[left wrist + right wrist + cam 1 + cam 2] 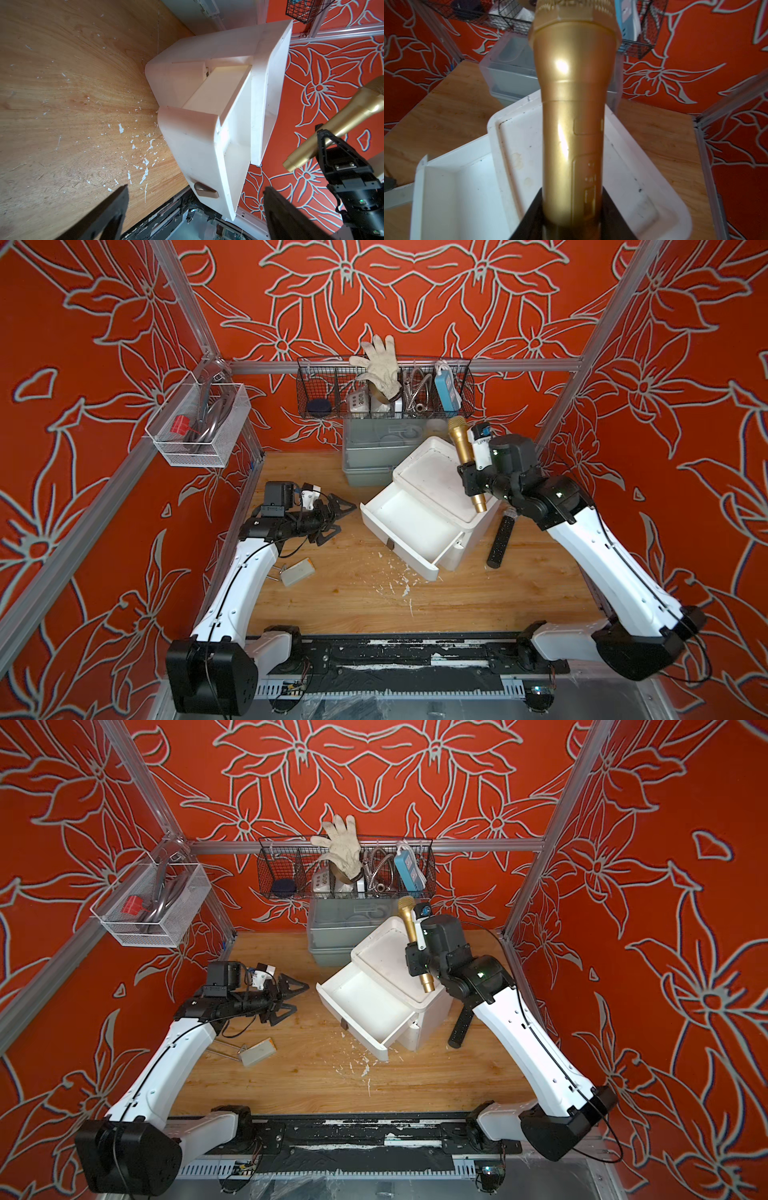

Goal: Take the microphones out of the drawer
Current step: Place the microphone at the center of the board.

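My right gripper keeps carrying the gold microphone (pixel 461 445), which is clear of the drawer, to the free space (pixel 527 541) beside the black microphone until it lies flat.
The gold microphone (pixel 462 447) (pixel 409 923) is up in the air, roughly upright with its mesh head on top, over the white drawer unit (pixel 428 483). My right gripper (pixel 471 480) (pixel 417 962) is shut on its lower body; in the right wrist view the microphone (pixel 571 104) fills the space between the black fingers (pixel 533 207). The drawer (pixel 415 522) (pixel 368 1006) stands pulled out, its white inside bare. My left gripper (pixel 338 520) (pixel 296 996) is open and holds nothing, low over the table to the left of the drawer front (pixel 193 149).
A black bar-shaped device (pixel 502 540) lies right of the unit. A small beige box (pixel 297 572) lies near the left arm. A grey bin (pixel 368 456) stands behind the unit. A black wire basket (pixel 384 391) and a white mesh basket (pixel 199 425) hang on the frame.
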You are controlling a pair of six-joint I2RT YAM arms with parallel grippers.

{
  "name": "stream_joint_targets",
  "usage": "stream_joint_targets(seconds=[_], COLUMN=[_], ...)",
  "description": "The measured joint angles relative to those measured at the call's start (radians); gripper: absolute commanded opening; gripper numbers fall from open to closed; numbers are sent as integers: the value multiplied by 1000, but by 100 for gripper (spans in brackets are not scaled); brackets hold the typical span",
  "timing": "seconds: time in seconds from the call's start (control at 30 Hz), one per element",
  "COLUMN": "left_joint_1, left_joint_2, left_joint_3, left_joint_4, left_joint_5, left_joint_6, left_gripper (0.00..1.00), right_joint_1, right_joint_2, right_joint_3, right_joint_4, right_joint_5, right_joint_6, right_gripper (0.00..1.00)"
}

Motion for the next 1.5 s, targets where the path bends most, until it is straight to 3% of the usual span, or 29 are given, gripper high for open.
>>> stream_joint_targets(seconds=[0.27,0.43,0.7,0.87,1.07,1.5], left_joint_1=[-32,-36,-40,-40,-40,-40], left_joint_2=[4,18,29,31,38,44], left_joint_3=[0,0,0,0,0,0], left_joint_4=[6,10,16,16,16,16], left_joint_5=[0,0,0,0,0,-1], left_joint_6=[0,0,0,5,8,8], left_gripper=[100,100,100,100,100,100], right_joint_1=[-326,-548,-737,-792,-843,-851], right_joint_2=[-150,-203,-196,-162,-20,218], right_joint_3=[-159,-337,-662,-767,-806,-846], right_joint_4=[20,76,199,255,336,447], right_joint_5=[7,-75,-227,-251,-306,-333], right_joint_6=[17,89,237,285,292,298], right_gripper=[7,7,6,6,6,11])
